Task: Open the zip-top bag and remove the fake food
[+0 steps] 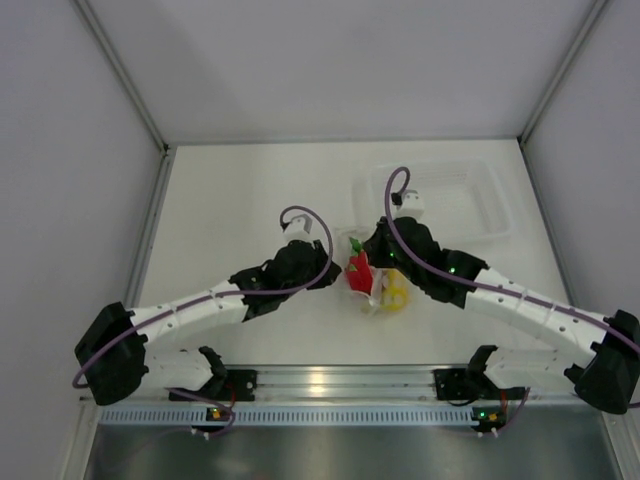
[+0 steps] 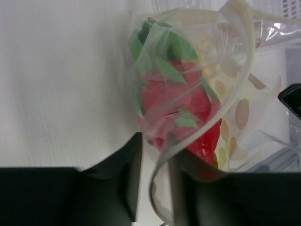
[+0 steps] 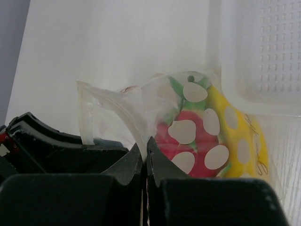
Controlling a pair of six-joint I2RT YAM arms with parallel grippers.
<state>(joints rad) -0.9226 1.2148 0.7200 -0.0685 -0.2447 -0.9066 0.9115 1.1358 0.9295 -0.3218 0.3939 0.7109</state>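
Observation:
Next, I pinch the loose zip strip (image 2: 190, 140) with my left gripper, because my right gripper is closed on the bag's edge (image 3: 124, 108). That will free my right gripper to go into the bag's opening.
The zip-top bag (image 1: 380, 292) lies on the table between my two grippers. It is clear with white dots. Inside it are a red strawberry with a green top (image 1: 358, 272) and a yellow banana (image 1: 396, 296). My left gripper (image 1: 338, 272) is at the bag's left side. In the left wrist view, its jaws (image 2: 155, 188) stand apart with the bag's zip strip (image 2: 162, 162) running loosely between them and the strawberry (image 2: 188, 103) just beyond. My right gripper (image 3: 145, 146) is shut on the bag's lip (image 3: 134, 125), with the strawberry (image 3: 200, 143) and banana (image 3: 256, 146) just ahead.
A rigid clear plastic tray (image 1: 480, 200) stands at the back right, just behind the bag and the right gripper; it also shows in the right wrist view (image 3: 268, 56). White walls close in the table on the left, back and right.

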